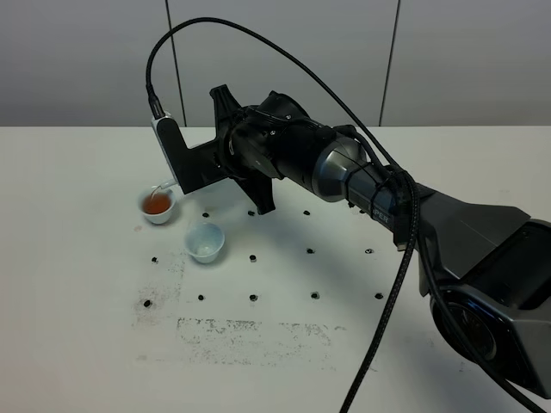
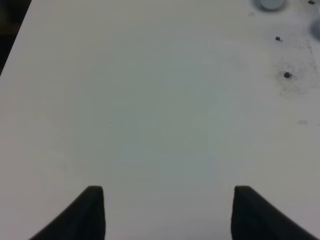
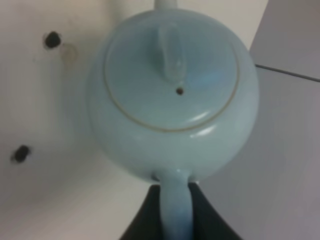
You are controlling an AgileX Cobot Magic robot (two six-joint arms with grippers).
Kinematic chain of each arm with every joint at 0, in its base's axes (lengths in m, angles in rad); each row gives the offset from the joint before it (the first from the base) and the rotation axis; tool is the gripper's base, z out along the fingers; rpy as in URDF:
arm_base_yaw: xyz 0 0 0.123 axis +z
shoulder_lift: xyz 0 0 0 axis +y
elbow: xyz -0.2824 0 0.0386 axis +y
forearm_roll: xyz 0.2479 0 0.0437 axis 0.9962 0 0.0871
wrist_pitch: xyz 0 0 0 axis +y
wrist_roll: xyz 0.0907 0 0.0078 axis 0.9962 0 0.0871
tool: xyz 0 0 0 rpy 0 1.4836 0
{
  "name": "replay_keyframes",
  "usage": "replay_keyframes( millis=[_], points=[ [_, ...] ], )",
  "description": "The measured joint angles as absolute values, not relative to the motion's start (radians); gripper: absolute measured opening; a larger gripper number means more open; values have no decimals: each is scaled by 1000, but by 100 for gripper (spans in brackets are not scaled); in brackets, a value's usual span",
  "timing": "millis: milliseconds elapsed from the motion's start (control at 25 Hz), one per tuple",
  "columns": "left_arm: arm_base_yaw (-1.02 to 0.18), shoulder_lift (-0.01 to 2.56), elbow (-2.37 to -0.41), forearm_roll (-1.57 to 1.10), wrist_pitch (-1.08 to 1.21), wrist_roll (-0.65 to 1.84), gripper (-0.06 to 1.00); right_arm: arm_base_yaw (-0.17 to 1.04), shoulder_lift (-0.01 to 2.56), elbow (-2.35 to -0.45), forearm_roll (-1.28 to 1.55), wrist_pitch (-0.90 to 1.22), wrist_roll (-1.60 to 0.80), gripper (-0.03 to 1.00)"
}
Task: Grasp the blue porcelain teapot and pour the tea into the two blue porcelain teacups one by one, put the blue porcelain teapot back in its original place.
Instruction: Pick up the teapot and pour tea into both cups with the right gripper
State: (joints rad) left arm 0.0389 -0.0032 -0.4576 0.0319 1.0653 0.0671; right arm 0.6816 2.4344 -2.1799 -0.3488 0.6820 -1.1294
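Observation:
Next, my right gripper tips the teapot back upright and lifts its spout [image 1: 164, 184] clear, because reddish tea fills much of the far teacup [image 1: 157, 205] under the tilted spout.
The blue porcelain teapot [image 3: 172, 95] fills the right wrist view, lid on, and my right gripper [image 3: 175, 202] is shut on its loop handle. In the high view my right gripper [image 1: 191, 170] reaches across to the left and hides most of the pot; only the spout tip [image 1: 161, 186] shows, tilted over the far teacup [image 1: 157, 206]. That cup holds reddish-amber tea [image 1: 156, 203]. The second teacup [image 1: 206, 242] stands just to its near right and looks empty. My left gripper [image 2: 167, 212] is open over bare table, holding nothing.
The white table [image 1: 86, 327] has rows of small dark holes and a scuffed patch [image 1: 254, 340] near the front. The right arm's cable [image 1: 379, 327] hangs across the middle. A cup's edge [image 2: 270, 4] shows in the left wrist view.

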Motion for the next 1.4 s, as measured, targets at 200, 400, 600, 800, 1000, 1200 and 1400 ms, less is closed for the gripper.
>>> replay_keyframes(
  millis=[200, 400, 600, 800, 1000, 1200, 1400],
  points=[
    [39, -3, -458, 32, 1065, 67, 52, 653, 2428, -2180, -220, 702, -1129, 3],
    [39, -3, -458, 32, 1065, 67, 52, 617, 2409, -2180, 0, 760, -1136, 3],
    [39, -3, -458, 32, 1065, 67, 52, 610, 2400, -2180, 114, 776, -1125, 3],
    [39, -3, -458, 32, 1065, 67, 52, 610, 2359, -2180, 148, 819, -1024, 3],
    [39, -3, -458, 32, 1065, 67, 52, 602, 2309, -2180, 199, 886, -901, 3],
    [39, -3, -458, 32, 1065, 67, 52, 569, 2315, -2180, 273, 880, -846, 3],
    [39, -3, -458, 32, 1065, 67, 52, 550, 2324, -2134, 336, 781, -852, 3]
  ],
)
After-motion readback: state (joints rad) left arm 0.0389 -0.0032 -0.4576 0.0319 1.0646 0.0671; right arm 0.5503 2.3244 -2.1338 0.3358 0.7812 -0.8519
